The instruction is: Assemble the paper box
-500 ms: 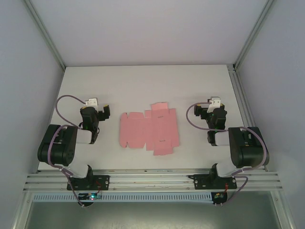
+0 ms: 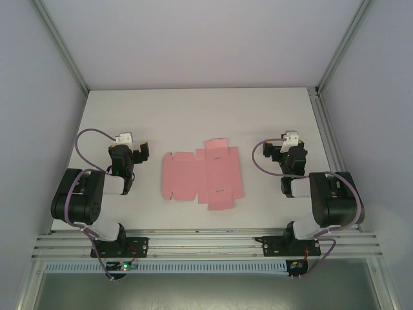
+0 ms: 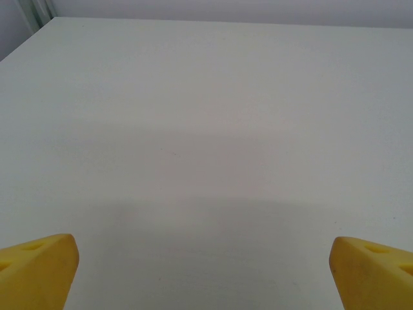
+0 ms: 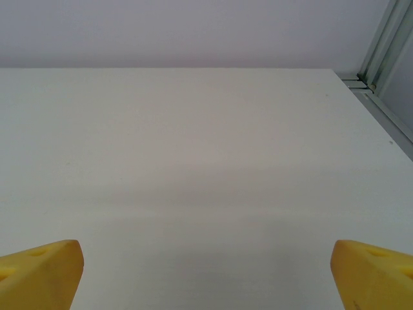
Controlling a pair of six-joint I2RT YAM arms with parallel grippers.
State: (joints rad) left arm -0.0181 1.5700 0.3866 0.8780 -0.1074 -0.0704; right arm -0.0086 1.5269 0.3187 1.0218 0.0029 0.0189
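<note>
The sheet's wide panel points to my left gripper, so my grippers should grab the sheet's edges and turn that panel toward the arm bases before I fold.
The paper box is a flat pink die-cut sheet with several flaps, lying on the white table midway between the two arms. My left gripper rests to the sheet's left, apart from it, and stands open. In the left wrist view its yellow fingertips sit wide apart over bare table. To the sheet's right, also clear of it, my right gripper is open. Its yellow fingertips are spread at the bottom corners of the right wrist view with nothing between them.
White walls enclose the table on three sides. An aluminium frame rail runs along the right edge, seen in the right wrist view as a rail. A slotted rail crosses the near edge by the arm bases.
</note>
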